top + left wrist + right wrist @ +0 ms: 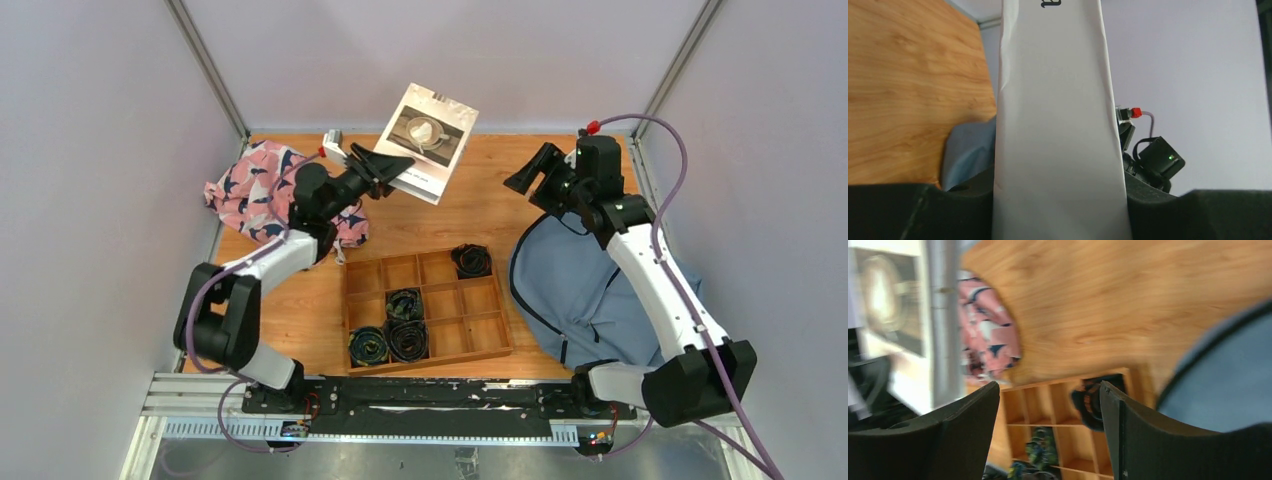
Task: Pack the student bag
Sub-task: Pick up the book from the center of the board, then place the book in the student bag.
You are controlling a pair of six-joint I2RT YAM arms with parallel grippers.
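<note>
The slate-blue student bag (pixel 562 268) will open wide at once when the robot lifts the black zip edge (pixel 514 275), because that zip edge lies loose along the bag's rim.
The slate-blue student bag (pixel 585 290) lies flat on the table at the right, under my right arm; it also shows in the right wrist view (pixel 1228 375) and in the left wrist view (pixel 965 150). My left gripper (pixel 385 165) is shut on a white book (pixel 428 140) with a coffee-cup photo on its cover and holds it in the air at the back centre. In the left wrist view the book (pixel 1058 125) stands between the jaws. My right gripper (pixel 525 178) is open and empty, raised above the table beyond the bag's far edge; in its own view (pixel 1050 405) the fingers stand wide apart.
A wooden compartment tray (pixel 425 308) sits at the front centre with several dark coiled rolls (pixel 405 305) in it. A pink cloth with navy and white shapes (pixel 255 190) lies at the back left. Grey walls close in the table on three sides.
</note>
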